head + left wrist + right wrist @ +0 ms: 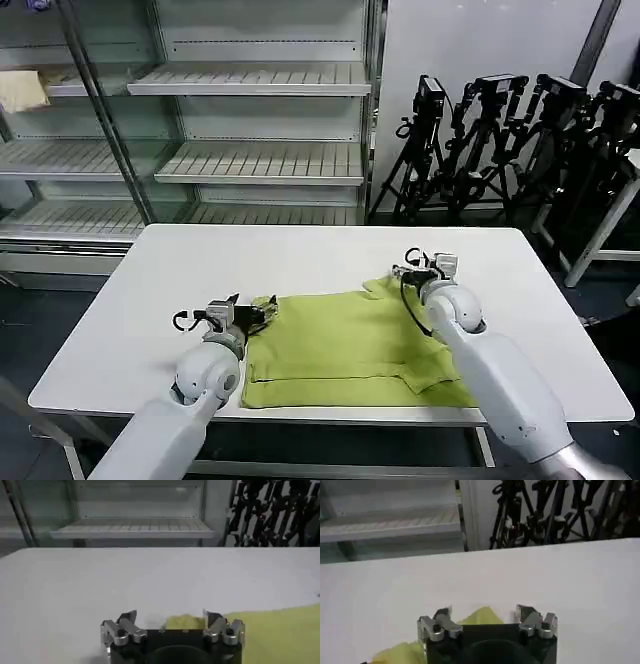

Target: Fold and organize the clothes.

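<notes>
I am looking at plain green on the shirt's upper side (330, 336), so I should expect a hidden print from its bottom side to show when I fold the shirt's far edge (325, 296) over.
The clothes, a lime-green shirt (340, 345), lie partly folded on the white table (200, 260), near its front edge. My left gripper (262, 312) hovers at the shirt's far left corner, wide open, with a bump of green fabric (185, 621) between its fingers. At the far right corner a pointed flap of the shirt (481, 616) sits between the fingers of my right gripper (405, 272), which is wide open. In the left wrist view the left gripper's open fingers stand around a corner of the shirt, not yet holding it, and the right gripper's (482, 609) likewise in the right wrist view.
Empty metal shelving (260, 160) stands behind the table, with a pale yellow cloth (20, 90) on a shelf at the far left. Black tripods (500, 140) crowd the back right. Bare tabletop extends beyond the shirt and to both sides.
</notes>
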